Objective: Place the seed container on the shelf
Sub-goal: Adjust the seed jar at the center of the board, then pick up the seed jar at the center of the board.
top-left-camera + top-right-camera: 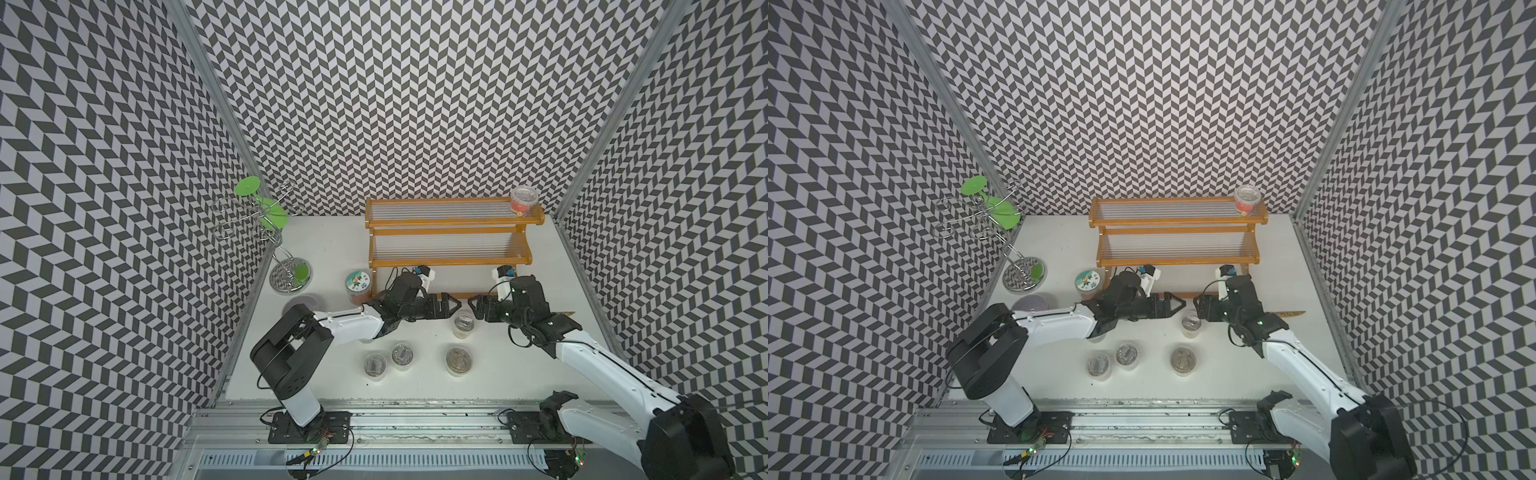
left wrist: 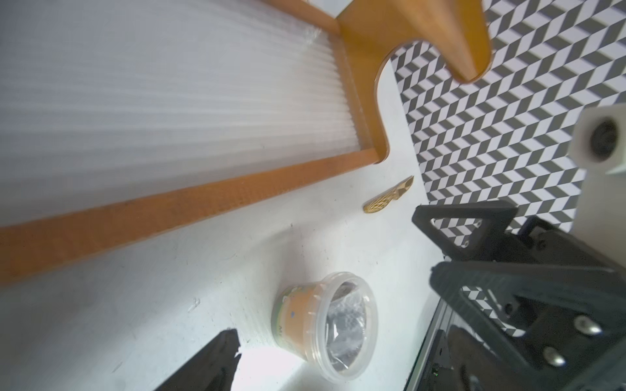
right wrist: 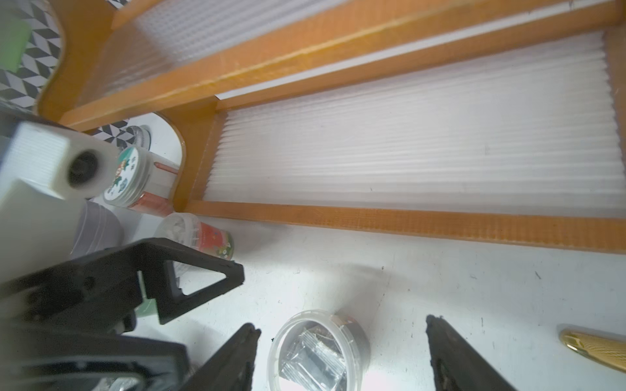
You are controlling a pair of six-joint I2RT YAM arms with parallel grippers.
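Note:
My left gripper needs to move back so my right gripper can grip the tub's sides [image 1: 463, 325]. It is crowding the space [image 1: 464, 310] above the seed container, facing my open right gripper.
The seed container [image 1: 463, 325] is a small clear-lidded tub standing on the white table in front of the shelf [image 1: 451, 262], an orange-brown stepped rack with clear ribbed tiers. My left gripper [image 1: 452, 305] and right gripper [image 1: 474, 308] face each other just behind and above the tub. In the right wrist view the right gripper [image 3: 342, 323] is open, its fingers well apart on either side of the seed container [image 3: 315, 352] without touching it. In the left wrist view the seed container [image 2: 325, 325] sits clear of the two visible fingers [image 2: 210, 365]; the left jaws stand open.
A red-filled jar [image 1: 523, 201] stands on the shelf's top tier at the right. A cartoon-lidded jar [image 1: 358, 284] is left of the shelf. Three tubs [image 1: 402, 355] stand nearer the front. A wire stand [image 1: 266, 224] is back left, a gold leaf-shaped piece [image 1: 561, 313] at right.

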